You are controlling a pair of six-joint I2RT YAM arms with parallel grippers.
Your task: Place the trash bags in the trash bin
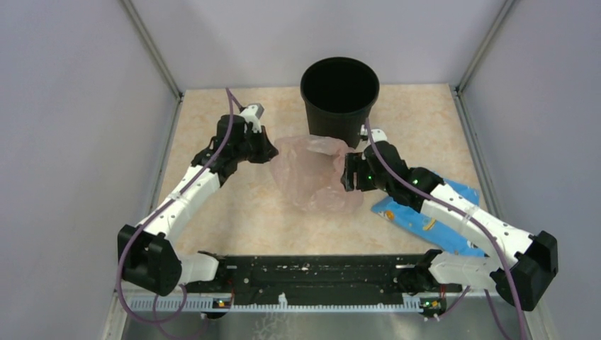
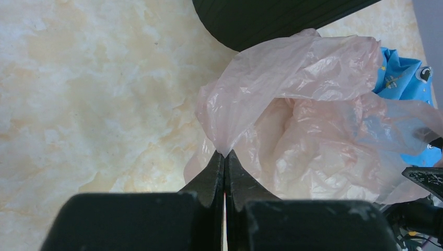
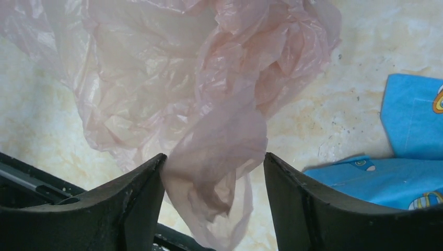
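Next, I push the trash bin aside (image 1: 319, 117) with my right gripper first and then take the bag's loose fold, because the trash bin is too close to the trash bag's far edge (image 1: 322, 140).
A crinkly pale-pink trash bag (image 1: 312, 173) hangs bunched between both arms, just in front of the round black trash bin (image 1: 339, 95) at the table's far middle. My left gripper (image 1: 271, 154) is shut on the bag's left edge; in the left wrist view the closed gripper (image 2: 225, 155) pinches a fold of the bag (image 2: 292, 104), with the bin (image 2: 271, 18) beyond. My right gripper (image 1: 347, 175) is at the bag's right side. In the right wrist view it (image 3: 214, 162) stands open with a loose fold of bag (image 3: 209, 104) hanging between the jaws.
A blue printed packet (image 1: 425, 219) lies on the table under the right arm, also in the right wrist view (image 3: 412, 146) and the left wrist view (image 2: 399, 70). Grey walls enclose the table on three sides. A black rail (image 1: 319, 273) runs along the near edge.
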